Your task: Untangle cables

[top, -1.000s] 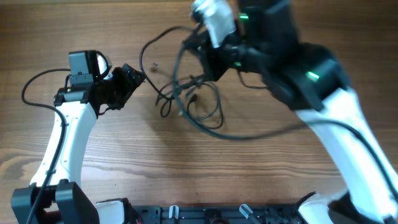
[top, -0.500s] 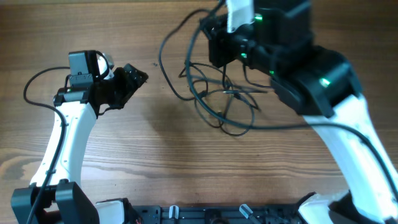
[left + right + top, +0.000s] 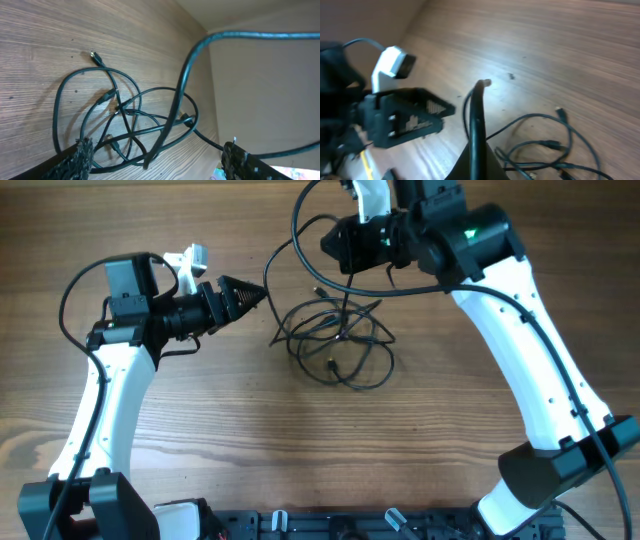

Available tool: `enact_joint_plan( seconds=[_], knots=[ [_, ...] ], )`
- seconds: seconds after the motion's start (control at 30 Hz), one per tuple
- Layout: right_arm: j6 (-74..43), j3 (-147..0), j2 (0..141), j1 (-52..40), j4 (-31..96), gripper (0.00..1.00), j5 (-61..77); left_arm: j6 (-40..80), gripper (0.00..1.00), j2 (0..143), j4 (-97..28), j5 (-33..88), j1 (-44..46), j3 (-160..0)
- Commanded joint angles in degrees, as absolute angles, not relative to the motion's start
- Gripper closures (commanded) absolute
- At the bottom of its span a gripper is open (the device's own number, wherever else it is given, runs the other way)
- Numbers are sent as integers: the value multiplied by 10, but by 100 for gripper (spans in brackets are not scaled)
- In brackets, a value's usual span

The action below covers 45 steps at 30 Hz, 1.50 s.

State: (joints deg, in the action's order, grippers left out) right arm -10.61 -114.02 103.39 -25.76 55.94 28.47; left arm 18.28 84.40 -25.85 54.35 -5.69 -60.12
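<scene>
The raised piece of cable [image 3: 284,247] still goes down into the tangle's loops [image 3: 343,332], and my left gripper is open. My right gripper should raise the strand of cable up and away.
The cables [image 3: 335,340] lie as a loose black tangle of loops with small plug ends on the wooden table, between the arms. They also show in the left wrist view [image 3: 125,117] and the right wrist view [image 3: 545,150]. My right gripper [image 3: 342,246] is above the tangle's far side, shut on one cable strand [image 3: 478,115] that sticks up past its fingers [image 3: 477,162]. That strand arcs left and down into the tangle [image 3: 296,225]. My left gripper [image 3: 245,295] is open just left of the tangle. The raised strand [image 3: 182,85] hangs between its wide-spread fingers [image 3: 157,155] without being gripped.
The wooden table [image 3: 200,430] extends around the tangle. The left arm's thick black wire [image 3: 75,280] loops at the far left. The left gripper and its white camera [image 3: 392,62] show in the right wrist view. A black rail [image 3: 330,525] runs along the front edge.
My right gripper has swung back and down, keeping hold of its cable strand, and the tangle has shifted right and settled. My left gripper has turned and reached right toward the tangle.
</scene>
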Motion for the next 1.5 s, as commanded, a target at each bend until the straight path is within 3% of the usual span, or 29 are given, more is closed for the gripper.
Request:
enact_joint_plan(
  seconds=[0.0, 0.1, 0.27, 0.3, 0.33, 0.5, 0.6, 0.73, 0.77, 0.87, 1.0, 1.23, 1.33, 1.47],
  knots=[
    [-84, -1145, 1032, -262, 555, 96, 387, 167, 17, 840, -255, 539, -45, -603],
    [-86, -1145, 1032, -262, 544, 96, 418, 167, 20, 853, -239, 533, -14, -603],
    [-86, -1145, 1031, -258, 546, 96, 435, 216, 46, 875, -226, 451, 16, -603],
    [-89, -1145, 1032, -254, 554, 96, 421, 232, 66, 875, -227, 433, 16, -603],
    [-97, -1145, 1032, -251, 564, 96, 383, 249, 96, 875, -228, 409, 16, -603],
    [-126, -1137, 1047, -250, 614, 95, 180, 301, 96, 857, -204, 394, 16, -603],
    [-124, -1137, 1078, -250, 633, 85, 145, 372, 96, 800, -161, 422, 16, -604],
    [-123, -1137, 1123, -250, 629, 73, 140, 482, 96, 715, -144, 461, 16, -604],
    [-123, -1137, 1134, -250, 626, 62, 142, 503, 96, 692, -143, 476, 19, -604],
    [-105, -1137, 1142, -250, 624, 48, 166, 538, 96, 652, -143, 497, 27, -604],
    [-58, -1138, 1117, -250, 625, 41, 209, 581, 96, 618, -135, 492, 29, -604],
    [-59, -1138, 1085, -250, 640, 33, 229, 833, 96, 616, 2, 523, 29, -604],
    [-43, -1138, 1085, -250, 655, 32, 233, 744, 96, 617, 5, 493, 27, -604],
    [20, -1138, 1084, -250, 669, 32, 272, 604, 96, 637, -154, 408, 27, -604]
  ],
)
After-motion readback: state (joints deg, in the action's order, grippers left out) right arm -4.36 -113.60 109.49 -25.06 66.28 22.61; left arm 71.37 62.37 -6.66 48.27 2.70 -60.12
